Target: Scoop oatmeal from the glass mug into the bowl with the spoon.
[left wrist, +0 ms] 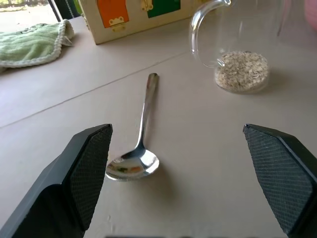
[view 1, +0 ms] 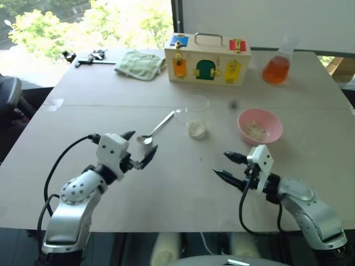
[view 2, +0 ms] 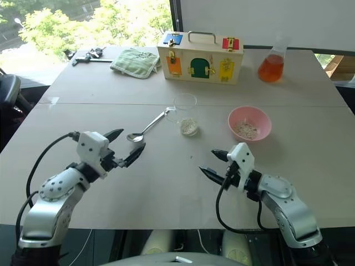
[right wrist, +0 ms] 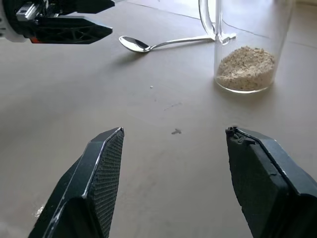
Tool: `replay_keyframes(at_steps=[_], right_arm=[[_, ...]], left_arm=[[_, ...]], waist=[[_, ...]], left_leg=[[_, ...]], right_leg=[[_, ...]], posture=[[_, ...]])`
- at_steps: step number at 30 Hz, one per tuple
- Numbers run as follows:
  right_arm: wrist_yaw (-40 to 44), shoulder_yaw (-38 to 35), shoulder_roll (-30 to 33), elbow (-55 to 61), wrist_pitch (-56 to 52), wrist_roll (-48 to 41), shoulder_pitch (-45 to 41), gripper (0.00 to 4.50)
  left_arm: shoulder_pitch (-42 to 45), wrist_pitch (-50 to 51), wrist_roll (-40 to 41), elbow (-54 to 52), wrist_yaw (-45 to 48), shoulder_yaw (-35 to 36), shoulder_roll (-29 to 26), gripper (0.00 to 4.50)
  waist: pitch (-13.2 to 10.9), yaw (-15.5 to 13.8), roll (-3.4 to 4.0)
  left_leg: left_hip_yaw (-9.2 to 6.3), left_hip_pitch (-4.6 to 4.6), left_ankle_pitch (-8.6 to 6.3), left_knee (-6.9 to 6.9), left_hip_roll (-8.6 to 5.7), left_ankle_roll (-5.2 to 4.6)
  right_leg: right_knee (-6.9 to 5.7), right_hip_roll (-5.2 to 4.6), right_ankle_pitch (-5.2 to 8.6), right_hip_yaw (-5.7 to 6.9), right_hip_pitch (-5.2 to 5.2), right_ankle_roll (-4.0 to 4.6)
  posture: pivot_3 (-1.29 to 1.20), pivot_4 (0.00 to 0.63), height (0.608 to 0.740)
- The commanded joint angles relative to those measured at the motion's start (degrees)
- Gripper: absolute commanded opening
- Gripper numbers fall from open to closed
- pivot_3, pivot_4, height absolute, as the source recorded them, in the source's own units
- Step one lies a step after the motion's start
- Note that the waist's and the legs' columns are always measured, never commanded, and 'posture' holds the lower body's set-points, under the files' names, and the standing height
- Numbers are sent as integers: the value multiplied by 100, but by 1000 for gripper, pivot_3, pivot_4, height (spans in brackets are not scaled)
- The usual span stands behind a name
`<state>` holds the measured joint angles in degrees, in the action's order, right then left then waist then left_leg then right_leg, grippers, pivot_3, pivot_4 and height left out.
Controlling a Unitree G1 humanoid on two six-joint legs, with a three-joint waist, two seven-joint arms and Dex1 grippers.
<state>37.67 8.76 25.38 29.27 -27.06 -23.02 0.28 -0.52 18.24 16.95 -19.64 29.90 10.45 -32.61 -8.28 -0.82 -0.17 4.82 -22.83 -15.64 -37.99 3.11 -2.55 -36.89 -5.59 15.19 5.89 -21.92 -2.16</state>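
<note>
My gripper will lower the silver spoon in, and its handle (view 1: 165, 120) will stay above the mug's rim, because the spoon looks longer than the glass mug (view 1: 196, 118) is deep.
The silver spoon (view 1: 157, 127) lies flat on the table, its bowl toward me and its handle pointing at the glass mug (view 1: 195, 115). The mug stands upright with a layer of oatmeal (view 1: 196, 130) at its bottom. To the right of the mug sits the pink bowl (view 1: 259, 125), with some flakes inside. My left gripper (view 1: 143, 141) hovers open just short of the spoon's bowl (left wrist: 132, 164), nothing between its fingers. My right gripper (view 1: 221, 164) is open and empty, in front of the mug (right wrist: 246, 44) and left of the pink bowl.
At the back of the table stand a wooden latch box (view 1: 207, 58), a green cloth (view 1: 138, 64) and a flask of orange liquid (view 1: 277, 65). A black tool (view 1: 89, 57) lies at the far left corner.
</note>
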Motion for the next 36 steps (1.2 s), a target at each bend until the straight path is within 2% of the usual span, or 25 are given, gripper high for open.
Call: replay_keyframes(at_steps=[1, 8, 12, 18, 22, 24, 29, 30, 36], right_arm=[[-346, 161, -66, 391, -443, 37, -201, 3313], [-628, 350, -206, 427, -720, 98, -547, 3313], [-642, 411, -227, 376, -691, 179, -578, 3313], [-661, 443, -236, 360, -621, 294, -625, 3313], [-691, 456, -253, 374, -442, 432, -647, 3313], [-671, 459, -263, 364, -404, 453, -659, 3313], [-576, 482, -272, 301, -258, 503, -697, 3313], [-558, 486, -276, 281, -229, 504, -714, 3313], [-477, 533, -335, 215, -200, 465, -782, 3313]], left_arm=[[592, 101, -172, 599, 58, -125, -140, 4457], [2160, 48, -749, 2341, 705, -950, -390, 4457], [3064, 386, -1052, 3356, 1094, -1465, -365, 4457], [3777, 919, -1321, 4232, 1560, -1910, -325, 4457], [3838, 1261, -1320, 4323, 1673, -1939, -301, 3321], [3738, 1341, -1350, 4269, 1659, -1932, -321, 2543], [3421, 1487, -1311, 3959, 1674, -1825, -415, 262], [3334, 1539, -1285, 3861, 1663, -1777, -441, 32], [2445, 2009, -1054, 2764, 1548, -1424, -625, 32]], waist=[[-3, 3, -5], [-21, 5, -30], [-36, -3, -54], [-37, 10, -57], [-37, 13, -58], [-37, 22, -58], [-37, 105, -57], [-36, 122, -56], [-34, 208, -58]], left_leg=[[1, 0, 0, -3, 0, 1], [3, -9, 14, -20, -3, 24], [10, -15, 15, -23, -3, 26], [23, -26, 17, -31, -3, 28], [30, -13, 17, -40, -3, 29], [33, -5, 17, -41, -2, 29], [32, 17, 17, -42, 7, 27], [31, 17, 17, -42, 10, 27], [55, 17, 28, -38, 15, 46]], right_leg=[[-1, 3, 0, -1, 0, 0], [-7, 8, -1, -3, -1, -2], [-8, 13, -1, -8, -8, -3], [-26, 16, -1, -22, -28, -4], [-53, 15, 0, -34, -28, -5], [-67, 15, 0, -39, -28, -6], [-101, 18, 8, -48, -28, -15], [-101, 21, 6, -48, -28, -11], [-101, 25, 0, -76, -43, -1]], posture=[[0, 150, 740], [0, 150, 740], [0, 150, 740], [0, 150, 740], [0, 150, 740], [0, 150, 740], [0, 150, 740], [0, 150, 740], [0, 150, 740]])
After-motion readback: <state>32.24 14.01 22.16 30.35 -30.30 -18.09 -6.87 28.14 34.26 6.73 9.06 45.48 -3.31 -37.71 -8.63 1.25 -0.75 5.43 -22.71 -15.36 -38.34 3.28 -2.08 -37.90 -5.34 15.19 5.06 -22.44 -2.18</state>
